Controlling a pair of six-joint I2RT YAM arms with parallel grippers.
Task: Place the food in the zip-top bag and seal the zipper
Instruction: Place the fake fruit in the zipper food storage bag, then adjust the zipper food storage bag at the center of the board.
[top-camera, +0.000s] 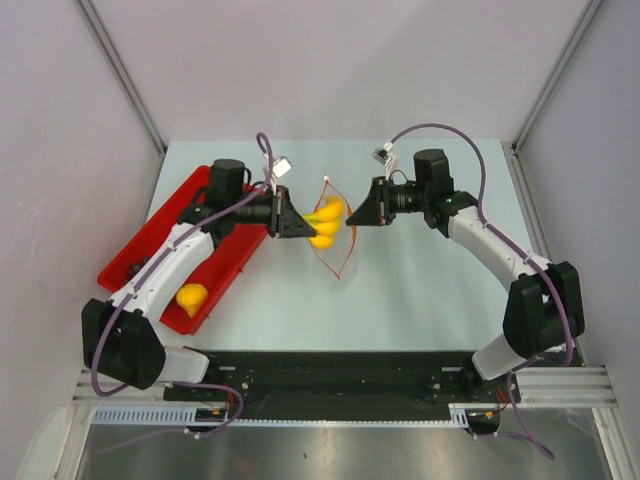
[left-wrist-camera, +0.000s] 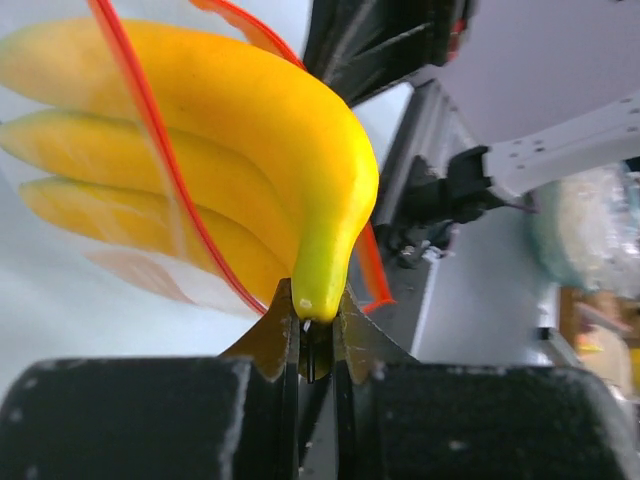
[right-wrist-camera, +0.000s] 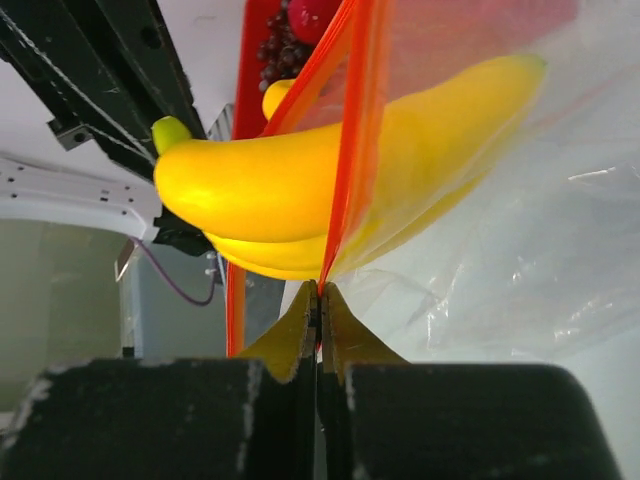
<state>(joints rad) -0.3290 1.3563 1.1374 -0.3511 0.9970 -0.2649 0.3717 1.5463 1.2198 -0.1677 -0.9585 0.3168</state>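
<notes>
I should let go of the stem with my left gripper and use it to lift the bag's loose edge (top-camera: 322, 261), so the bunch settles inside, because the banana bunch's stem half (right-wrist-camera: 245, 190) is outside the bag.
The yellow banana bunch (top-camera: 326, 222) hangs above the table's middle, and my left gripper (top-camera: 304, 222) is shut on its green stem end (left-wrist-camera: 322, 290). The banana tips (right-wrist-camera: 470, 90) lie inside the mouth of the clear zip-top bag (right-wrist-camera: 500, 240), while the stem half stays outside. My right gripper (right-wrist-camera: 320, 290) is shut on the bag's red-orange zipper (right-wrist-camera: 352, 150) edge and holds the mouth spread (top-camera: 338, 245). The round yellow-orange fruit (top-camera: 190, 297) lies in the red tray. Dark grapes (right-wrist-camera: 278, 50) and a red fruit (right-wrist-camera: 315, 14) show there too.
The red tray (top-camera: 228, 272) sits at the left under my left arm. The two grippers face each other closely over the table's centre, the right one (top-camera: 353, 216) just beyond the bag. Grey walls close in the table on three sides.
</notes>
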